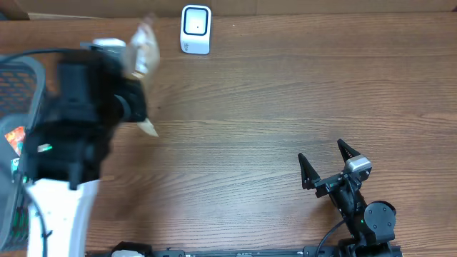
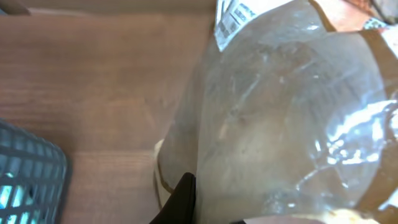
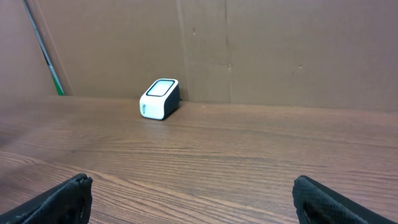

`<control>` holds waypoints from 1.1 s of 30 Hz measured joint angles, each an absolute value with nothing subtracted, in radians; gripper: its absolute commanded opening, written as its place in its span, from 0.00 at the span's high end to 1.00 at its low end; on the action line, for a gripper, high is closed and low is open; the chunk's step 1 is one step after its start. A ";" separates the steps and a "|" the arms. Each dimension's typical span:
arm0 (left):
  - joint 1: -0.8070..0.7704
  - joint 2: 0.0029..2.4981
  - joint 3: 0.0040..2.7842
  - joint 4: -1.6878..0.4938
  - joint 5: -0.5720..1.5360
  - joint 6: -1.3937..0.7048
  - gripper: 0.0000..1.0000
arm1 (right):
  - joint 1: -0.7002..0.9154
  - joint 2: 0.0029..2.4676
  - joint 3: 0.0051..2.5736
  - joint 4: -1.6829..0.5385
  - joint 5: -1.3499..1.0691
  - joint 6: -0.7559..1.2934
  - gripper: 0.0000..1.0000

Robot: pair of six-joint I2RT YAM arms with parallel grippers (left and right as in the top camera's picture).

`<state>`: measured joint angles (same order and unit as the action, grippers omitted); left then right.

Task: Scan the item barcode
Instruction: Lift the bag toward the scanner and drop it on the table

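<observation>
My left gripper is holding the bag, which hangs clear of the grey basket. It should keep carrying the bag to the open wood in front of the scanner and then let go.
The item is a clear plastic bag with tan edges, held up over the left side of the table. My left gripper is shut on its lower part. In the left wrist view the bag fills most of the frame, with a white printed label at its top and one black finger pressed against it. The white scanner stands at the back of the table, to the right of the bag. My right gripper rests open near the front right, with nothing in it, facing the scanner.
A grey mesh basket with colourful packages stands at the left edge, and its corner shows in the left wrist view. A cardboard wall runs along the back of the wooden table.
</observation>
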<state>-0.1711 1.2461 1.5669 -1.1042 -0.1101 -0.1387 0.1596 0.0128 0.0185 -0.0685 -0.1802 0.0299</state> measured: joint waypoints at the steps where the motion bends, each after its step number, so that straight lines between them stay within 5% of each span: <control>1: -0.219 1.249 1.533 -1.102 -0.155 -0.135 0.96 | 0.160 0.013 0.019 -0.068 -0.180 0.030 0.00; 16: -0.616 1.563 1.166 -0.783 -0.684 -0.245 0.96 | 0.160 0.013 0.019 -0.068 -0.181 0.030 0.00; 19: -0.622 1.634 1.166 -0.728 -0.680 -0.291 0.00 | 0.160 0.013 0.019 -0.068 -0.181 0.030 0.00; 33: -0.616 1.678 1.313 -0.767 -0.511 -0.368 0.00 | 0.160 0.013 0.019 -0.068 -0.180 0.030 0.00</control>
